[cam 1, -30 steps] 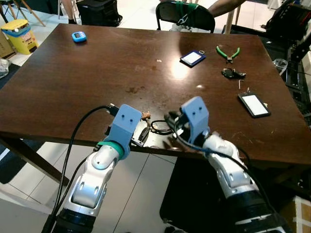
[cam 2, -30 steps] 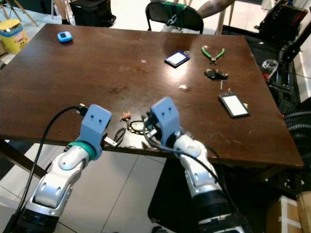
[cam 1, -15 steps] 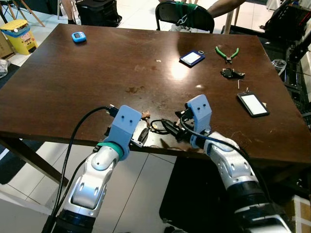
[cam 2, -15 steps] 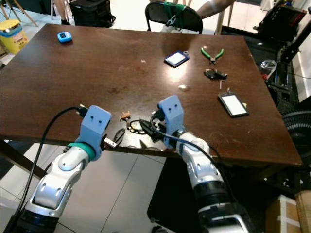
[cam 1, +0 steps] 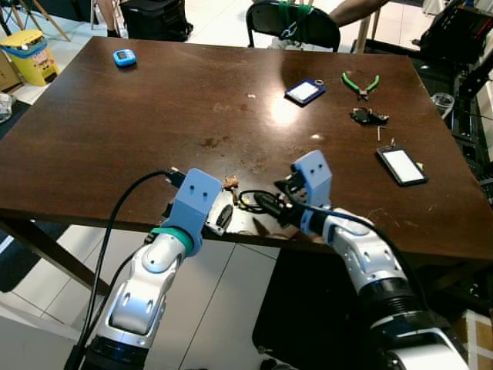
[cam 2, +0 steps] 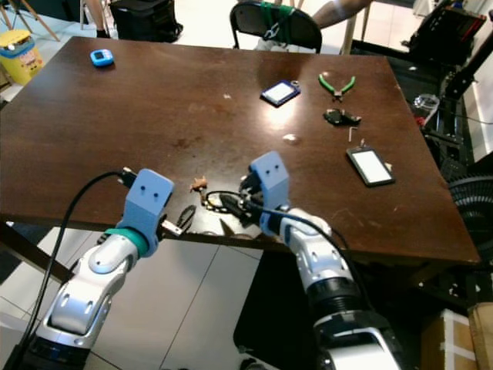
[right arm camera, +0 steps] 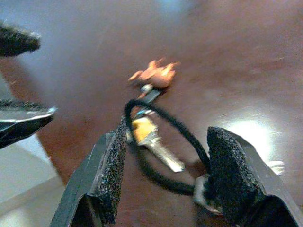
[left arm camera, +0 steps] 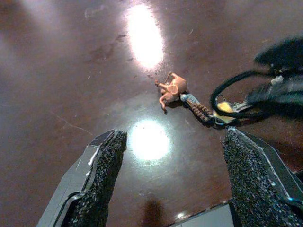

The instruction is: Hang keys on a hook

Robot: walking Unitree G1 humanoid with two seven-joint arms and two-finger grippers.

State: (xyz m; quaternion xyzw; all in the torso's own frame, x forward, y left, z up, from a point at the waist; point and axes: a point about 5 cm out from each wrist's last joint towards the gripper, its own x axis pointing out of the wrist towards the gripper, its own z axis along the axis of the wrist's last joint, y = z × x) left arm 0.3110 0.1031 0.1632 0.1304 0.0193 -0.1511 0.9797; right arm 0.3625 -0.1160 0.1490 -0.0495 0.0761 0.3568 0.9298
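The black cord loop ends at a separate silver piece (right arm camera: 203, 194), so I expect the brass key (right arm camera: 146, 130) and orange charm to stay behind when I lift the loop.
The keys (cam 1: 245, 203) lie near the front edge of the brown table (cam 1: 154, 123): a black cord loop (right arm camera: 189, 137), a brass key (right arm camera: 144, 132) and a small orange charm (left arm camera: 171, 88). My right gripper (cam 1: 267, 205) is open and low over the table, with the loop and key between its fingers (right arm camera: 232, 170). My left gripper (cam 1: 221, 217) is open at the table's edge, just left of the keys, its fingers (left arm camera: 102, 175) apart and pointing at the charm.
Farther back on the table are a blue gadget (cam 1: 125, 58), a blue card holder (cam 1: 305, 92), green pliers (cam 1: 360, 83), a black fob (cam 1: 368, 116) and a black-framed card (cam 1: 402, 166). A chair (cam 1: 293, 19) and a person's arm (cam 1: 362, 8) are behind; a yellow bin (cam 1: 31, 54) stands at left.
My right gripper has come down towards the table and opened wider, so the cord loop and key now lie between its fingers. The left gripper has hardly moved.
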